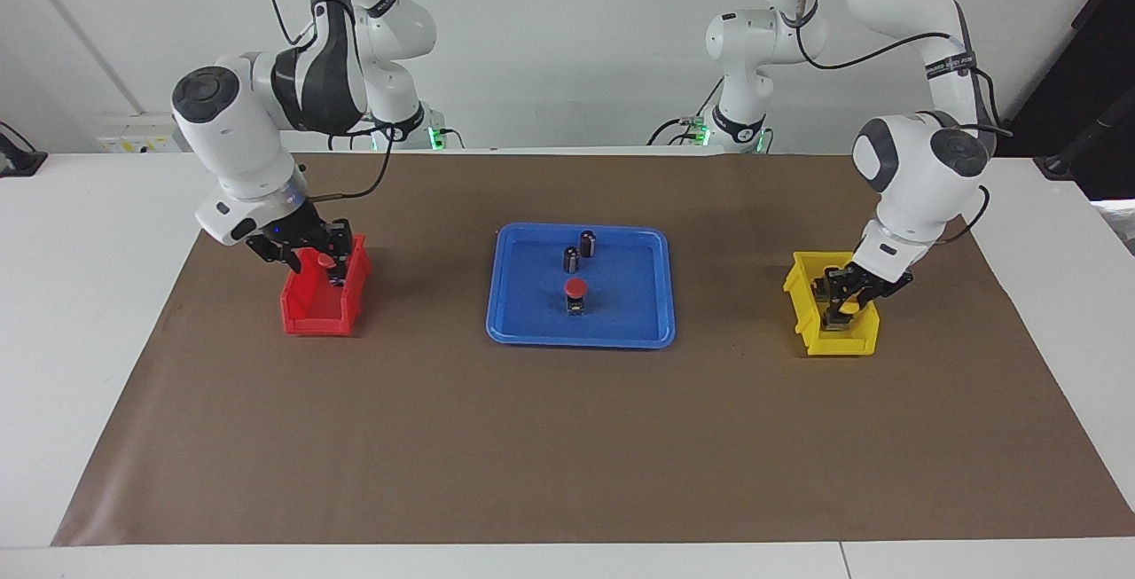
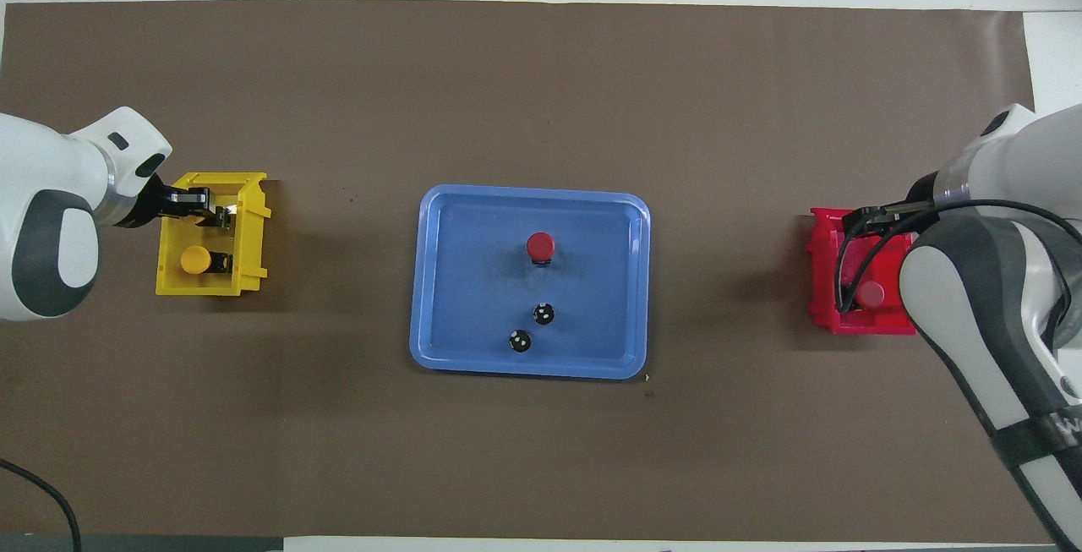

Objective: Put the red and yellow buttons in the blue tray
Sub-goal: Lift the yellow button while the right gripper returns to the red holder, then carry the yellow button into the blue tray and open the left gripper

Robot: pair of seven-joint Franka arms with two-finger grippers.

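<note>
I see a dark base [image 2: 542, 263] on the red button in the tray, so the second red button [image 2: 869, 294] will keep its cap and base together when I lift it.
One red button [image 1: 575, 288] stands in the blue tray [image 1: 523, 335] at the middle of the mat. A second red button [image 1: 314, 257] sits in the red bin [image 1: 306, 317]. My right gripper [image 1: 310, 255] is above that bin, open. My left gripper [image 1: 842, 293] is down in the yellow bin [image 1: 811, 335], shut on a yellow button [image 1: 849, 305]. Another yellow button [image 2: 196, 260] stands upright in the same bin, nearer to the robots.
Two dark capless cylinders [image 1: 588, 243] [image 1: 571, 259] stand in the tray, nearer to the robots than the red button. The red bin is toward the right arm's end of the brown mat [image 1: 567, 455], the yellow bin toward the left arm's end.
</note>
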